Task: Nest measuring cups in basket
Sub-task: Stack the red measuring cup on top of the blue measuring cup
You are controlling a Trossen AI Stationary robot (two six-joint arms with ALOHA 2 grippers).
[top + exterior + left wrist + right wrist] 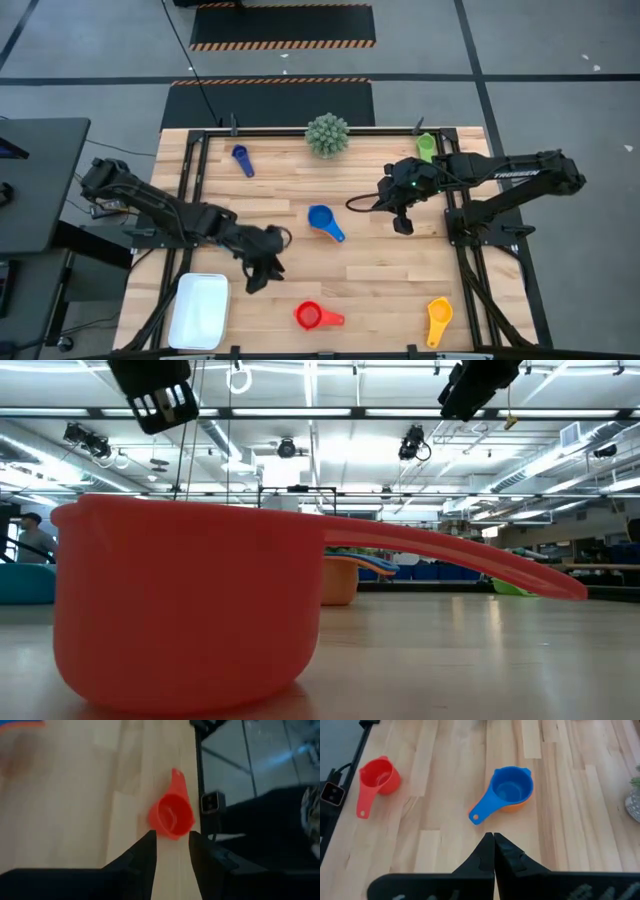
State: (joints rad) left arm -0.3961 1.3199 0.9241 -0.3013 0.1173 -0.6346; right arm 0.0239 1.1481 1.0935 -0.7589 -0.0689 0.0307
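Observation:
The red cup stands upright with its handle (333,319) pointing away from the left gripper's open fingers, so the robot should keep lowering them until they straddle the red cup's rim (298,314), and then close them.
A red measuring cup (315,317) stands on the table near the front edge, close in the low view (190,610). My left gripper (170,842) hovers above the table, open and empty, with the red cup (172,815) just beyond its fingertips. To its left, in the front left corner, lies the white basket (198,310). A light blue cup (507,787) sits at mid-table, nested in an orange one. My right gripper (493,840) hangs shut and empty above the table, to the right of that pair. Dark blue (241,158), green (426,147) and yellow (438,318) cups lie apart.
A spiky green plant (327,134) stands at the far edge's middle. Black frame rails (190,190) run along the table's left and right sides. Bare wood lies between the basket, the red cup and the blue cup.

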